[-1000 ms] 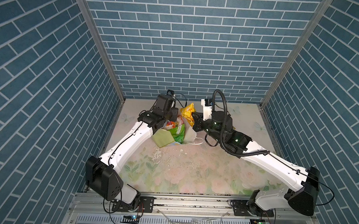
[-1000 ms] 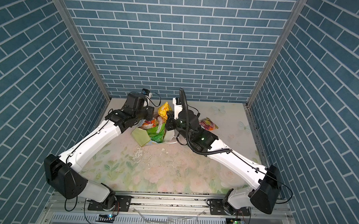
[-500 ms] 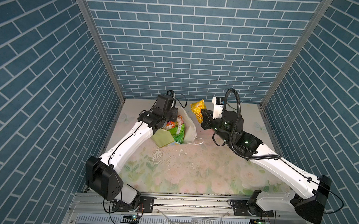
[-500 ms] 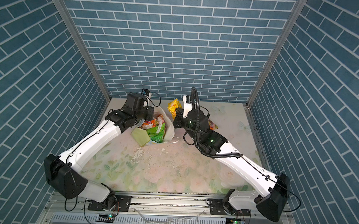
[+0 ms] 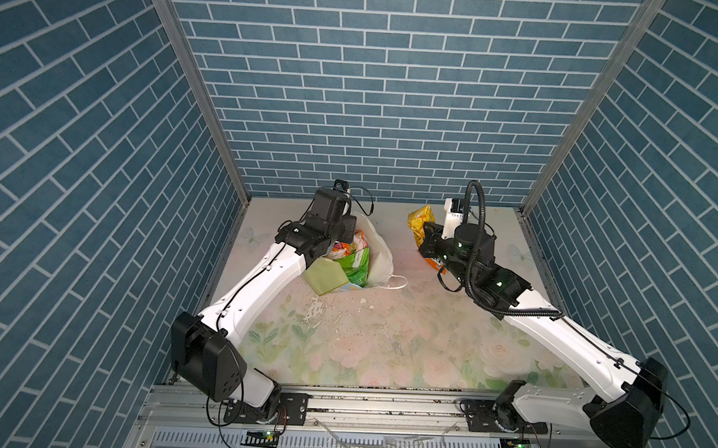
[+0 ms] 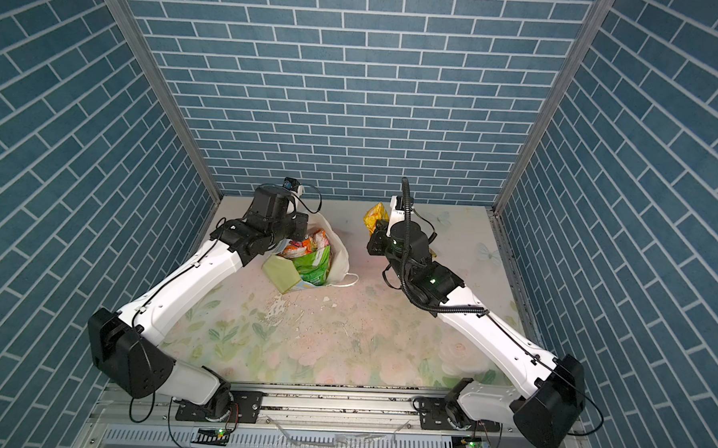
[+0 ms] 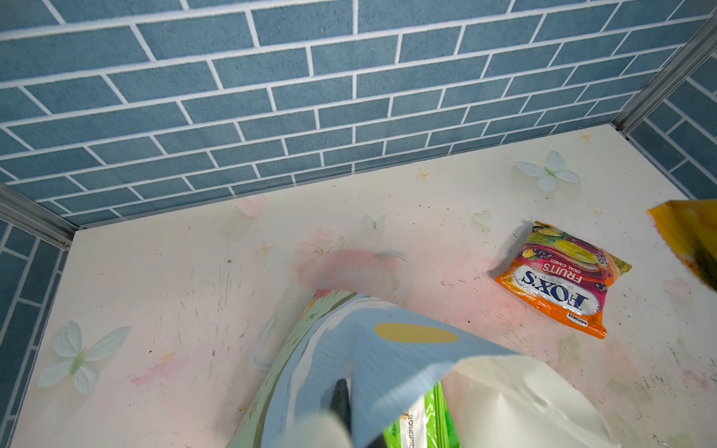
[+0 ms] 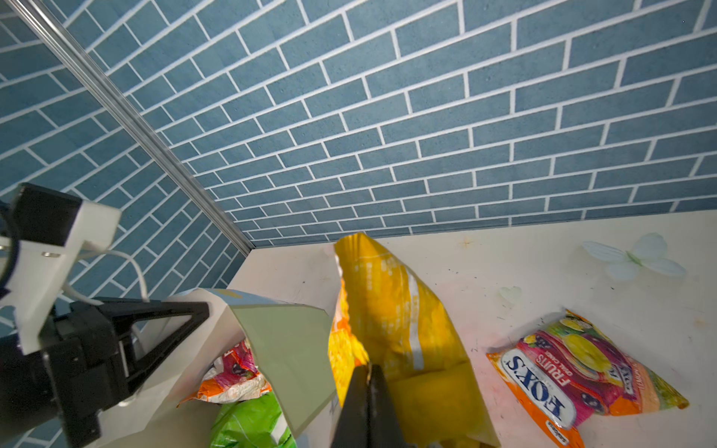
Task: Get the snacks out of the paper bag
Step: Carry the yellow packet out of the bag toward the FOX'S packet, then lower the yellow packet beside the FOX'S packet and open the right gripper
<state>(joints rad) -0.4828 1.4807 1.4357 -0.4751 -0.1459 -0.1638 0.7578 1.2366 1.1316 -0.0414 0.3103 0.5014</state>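
Note:
The yellow-orange packet is clear of the paper bag's rim, so my right gripper should keep moving toward the open tabletop near the outer FOX'S packet and let go there.
The paper bag stands at the back left with its mouth open, and my left gripper is shut on its rim. In the left wrist view that gripper pinches the blue painted side of the bag. A green packet and a FOX'S packet lie inside the bag. My right gripper is shut on a yellow-orange packet, which hangs in the air right of the bag in both top views. Another FOX'S packet lies flat on the table under the right arm.
Blue brick walls close the table in on three sides, with metal corner posts. A white cord handle of the bag trails on the table. Flaked specks lie in front of the bag.
My right gripper has lifted the yellow-orange packet out of the bag's mouth and carried it to the right. The left arm and the bag have stayed put.

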